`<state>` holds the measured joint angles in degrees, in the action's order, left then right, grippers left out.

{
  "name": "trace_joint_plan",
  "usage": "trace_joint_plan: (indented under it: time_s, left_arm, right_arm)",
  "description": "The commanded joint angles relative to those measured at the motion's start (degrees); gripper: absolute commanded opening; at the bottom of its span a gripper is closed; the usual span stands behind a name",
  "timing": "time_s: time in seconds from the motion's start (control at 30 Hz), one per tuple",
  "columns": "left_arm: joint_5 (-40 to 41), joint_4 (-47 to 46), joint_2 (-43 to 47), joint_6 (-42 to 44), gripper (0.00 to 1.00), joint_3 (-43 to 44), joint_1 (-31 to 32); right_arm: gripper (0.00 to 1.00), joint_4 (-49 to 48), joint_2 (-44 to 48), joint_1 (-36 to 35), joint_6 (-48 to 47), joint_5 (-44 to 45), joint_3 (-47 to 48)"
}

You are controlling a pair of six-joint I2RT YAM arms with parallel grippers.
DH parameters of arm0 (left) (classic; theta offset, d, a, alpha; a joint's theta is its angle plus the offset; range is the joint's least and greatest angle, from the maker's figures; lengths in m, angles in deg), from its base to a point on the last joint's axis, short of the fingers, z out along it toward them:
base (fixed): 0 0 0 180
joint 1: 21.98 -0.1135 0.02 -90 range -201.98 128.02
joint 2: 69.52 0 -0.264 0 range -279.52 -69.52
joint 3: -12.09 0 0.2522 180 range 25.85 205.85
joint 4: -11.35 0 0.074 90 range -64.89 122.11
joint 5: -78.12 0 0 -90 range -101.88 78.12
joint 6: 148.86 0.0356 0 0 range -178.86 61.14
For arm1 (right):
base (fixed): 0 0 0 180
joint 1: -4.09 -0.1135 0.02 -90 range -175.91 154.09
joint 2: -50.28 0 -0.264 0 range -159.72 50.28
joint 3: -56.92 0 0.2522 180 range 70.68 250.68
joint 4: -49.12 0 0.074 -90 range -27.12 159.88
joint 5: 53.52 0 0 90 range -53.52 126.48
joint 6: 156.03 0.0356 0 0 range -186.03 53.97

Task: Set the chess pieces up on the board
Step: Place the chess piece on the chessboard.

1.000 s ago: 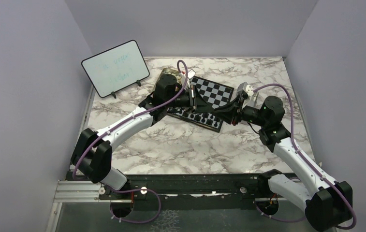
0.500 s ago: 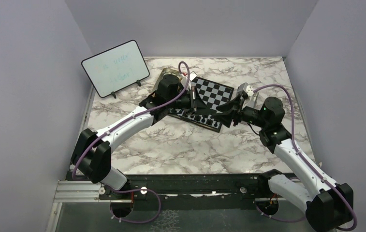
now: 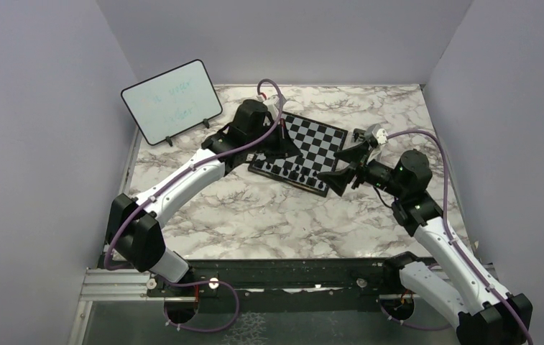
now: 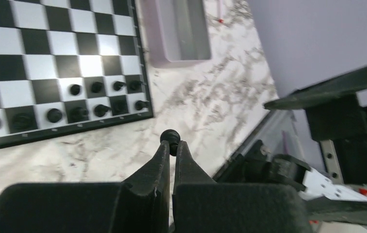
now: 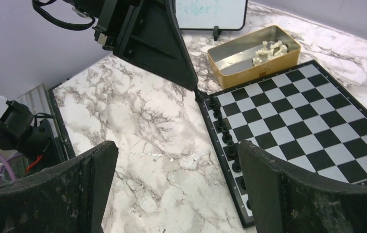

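My left gripper should go next, as the white square before the corner piece (image 5: 227, 99) near the gold tin is free, and it should carry the small black piece there and let go of it.
The board (image 3: 319, 141) lies at the back middle of the marble table, with black chess pieces (image 3: 294, 172) lined along its near edge. They fill the edge row and part of the next in the left wrist view. My left gripper (image 4: 171, 145) is shut on one small black piece (image 4: 170, 136) and holds it above the marble just off the board. Over the board's left side hangs that gripper (image 3: 289, 152). My right gripper (image 5: 179, 160) stands wide open and holds nothing, by the board's near right corner (image 3: 342, 159).
A gold tin (image 5: 254, 53) with cream-white pieces (image 5: 268, 48) stands beyond the board's far left corner. A white dry-erase board (image 3: 172, 100) stands at the back left. Walls close in on three sides.
My right gripper has opened wide and drawn back to the right of the board. My left gripper has closed fully on the black piece, and its wrist has shifted toward the back.
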<state>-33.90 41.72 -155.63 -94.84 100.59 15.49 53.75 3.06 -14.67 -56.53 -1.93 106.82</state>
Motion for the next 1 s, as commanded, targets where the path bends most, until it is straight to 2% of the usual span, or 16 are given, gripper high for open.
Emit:
trace_joint_plan:
  time_s: [0.0,0.27,0.43,0.7,0.97]
  left_arm:
    - [10.9,4.0,-1.7,8.0,0.00,2.8,-2.2]
    - [18.1,5.3,-7.7,12.9,0.00,3.7,-7.1]
    - [19.7,5.3,-13.0,14.9,0.00,5.4,-9.5]
    - [20.6,5.3,-19.7,16.9,0.00,8.0,-10.7]
    - [21.2,5.3,-22.5,18.0,0.00,7.9,-10.8]
  right_arm:
    - [1.00,4.1,0.9,-0.3,0.9,4.9,0.2]
    - [1.00,5.2,0.9,-0.3,0.7,5.8,-0.1]
    - [1.00,5.1,0.9,-0.3,0.7,5.8,-0.3]
    - [1.00,5.7,0.5,-0.3,0.1,6.0,-0.1]
    - [1.00,6.0,0.3,-0.3,0.1,6.2,0.2]
